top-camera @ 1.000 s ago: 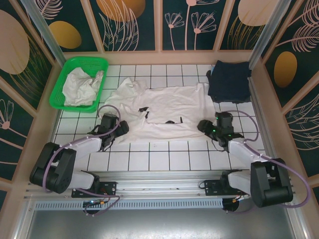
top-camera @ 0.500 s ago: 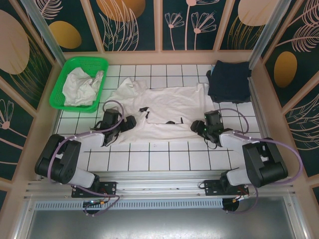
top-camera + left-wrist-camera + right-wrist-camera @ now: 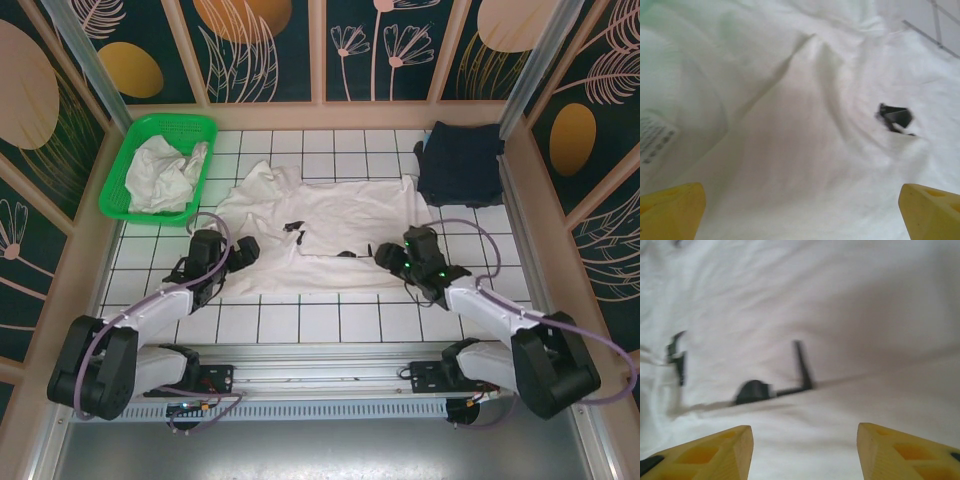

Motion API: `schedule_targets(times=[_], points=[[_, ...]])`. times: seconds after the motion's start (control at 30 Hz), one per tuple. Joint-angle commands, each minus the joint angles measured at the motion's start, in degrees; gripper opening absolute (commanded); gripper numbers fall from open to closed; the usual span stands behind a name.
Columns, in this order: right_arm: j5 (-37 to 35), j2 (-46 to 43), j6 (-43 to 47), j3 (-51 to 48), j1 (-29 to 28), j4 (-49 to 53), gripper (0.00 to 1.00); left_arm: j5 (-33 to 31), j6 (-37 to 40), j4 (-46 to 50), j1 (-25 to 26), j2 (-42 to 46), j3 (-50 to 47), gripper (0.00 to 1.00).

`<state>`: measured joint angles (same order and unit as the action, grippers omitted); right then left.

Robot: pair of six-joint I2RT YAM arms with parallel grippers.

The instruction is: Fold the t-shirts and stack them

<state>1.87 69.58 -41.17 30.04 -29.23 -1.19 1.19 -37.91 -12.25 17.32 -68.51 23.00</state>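
Note:
The off-white t-shirt lies spread out with its left part (image 3: pixel 250 200) still rumpled near the green basket, so the robot's left gripper should move away from the t-shirt's near edge and grab the t-shirt's far corner (image 3: pixel 263 170) before it folds.
An off-white t-shirt (image 3: pixel 330 220) lies spread and wrinkled across the middle tiles, with small dark marks (image 3: pixel 292 226) on it. My left gripper (image 3: pixel 243 250) sits at its left near edge, jaws wide open over the white fabric (image 3: pixel 805 150), yellow fingertips (image 3: pixel 670 210) far apart. At the shirt's right near edge my right gripper (image 3: pixel 385 256) is open too, with cloth lying below the gap (image 3: pixel 805 450) and a dark mark (image 3: pixel 755 390) just ahead. A folded dark navy t-shirt (image 3: pixel 460 165) rests at the back right.
A green mesh basket (image 3: pixel 128 150) at the back left holds crumpled white t-shirts (image 3: pixel 165 172). Patterned walls close in the tiled table (image 3: pixel 330 315) on three sides. Bare tiles run between the shirt's near edge and the arm bases.
The right gripper has moved left onto the shirt's near right part. The left gripper rose a little over the left edge. The shirt has slid slightly toward the arms.

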Motion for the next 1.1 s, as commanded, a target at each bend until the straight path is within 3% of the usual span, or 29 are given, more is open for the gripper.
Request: schedule_targets(times=[0.0, 0.13, 0.27, 0.5, 0.7, 0.87, 1.07], points=[[-1.78, 6.87, -0.15, 3.17, -1.79, -4.22, 0.58, 5.79, -2.76, -5.81, 1.56, -2.40, -0.37, 0.99], [-1.93, 13.44, -2.97, 0.66, -3.26, -8.28, 0.56, 8.48, -6.04, -7.21, 2.54, -2.77, -4.66, 0.98], [-1.81, 13.62, -7.09, -4.51, -4.33, -9.27, 0.56, -0.07, -6.91, 1.16, 2.40, 2.66, -9.28, 0.99], [-3.50, 4.51, -11.15, -11.14, -6.34, -0.15, 0.57, -1.23, -6.86, 11.27, -1.17, 5.62, -6.05, 0.98], [-3.17, -4.95, -2.54, -6.01, 0.50, 3.33, 0.60, -4.74, -2.66, 15.28, -1.22, 12.92, 1.28, 0.99], [-6.32, -1.94, 7.06, 7.57, 6.27, 7.14, 0.66, 0.45, 3.64, 9.61, -1.22, 0.59, 14.13, 0.99], [-9.59, 12.02, 12.69, 20.66, 13.94, 9.93, 0.64, -1.79, 11.09, 11.62, -1.21, -25.48, 39.80, 0.99]])
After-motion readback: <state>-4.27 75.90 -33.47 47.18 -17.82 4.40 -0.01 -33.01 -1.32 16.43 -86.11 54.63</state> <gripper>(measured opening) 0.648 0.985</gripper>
